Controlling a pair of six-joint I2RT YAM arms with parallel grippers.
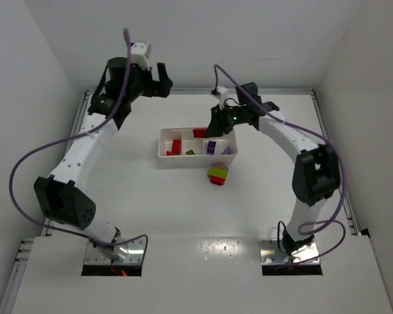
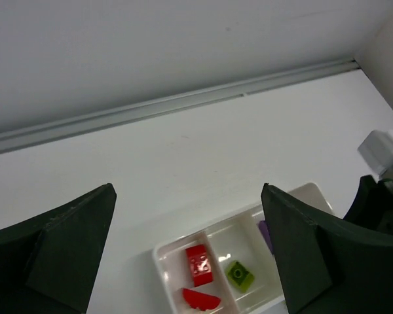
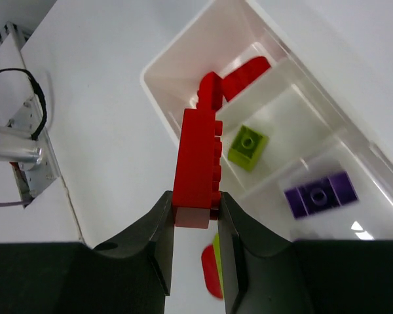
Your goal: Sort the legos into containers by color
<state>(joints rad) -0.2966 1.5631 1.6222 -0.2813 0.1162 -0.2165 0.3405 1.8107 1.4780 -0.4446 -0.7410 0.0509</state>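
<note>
The clump (image 1: 218,173) in front of the tray has red and yellow-green bricks (image 1: 217,177) joined together, so next my left gripper raises the clump toward my right gripper before I sort.
The white tray (image 1: 165,134) lies mid-table with three compartments. Its left one holds red bricks (image 1: 175,147), the middle a yellow-green brick (image 1: 190,152), the right purple bricks (image 1: 211,146). My right gripper (image 3: 195,209) is shut on a long red brick (image 3: 198,160) and holds it above the far side of the tray's (image 3: 158,62) middle compartment; in the top view the gripper (image 1: 213,124) is over the tray's far edge. My left gripper (image 2: 187,252) is open and empty, high above the table behind the tray (image 2: 162,252). A striped red and yellow-green clump (image 1: 217,174) sits on the table just in front of the tray.
White walls enclose the table on three sides, with a metal rail (image 2: 183,101) along the far edge. The right arm's wrist camera (image 2: 383,147) shows at the right of the left wrist view. The left arm's base mount (image 3: 16,144) shows in the right wrist view.
</note>
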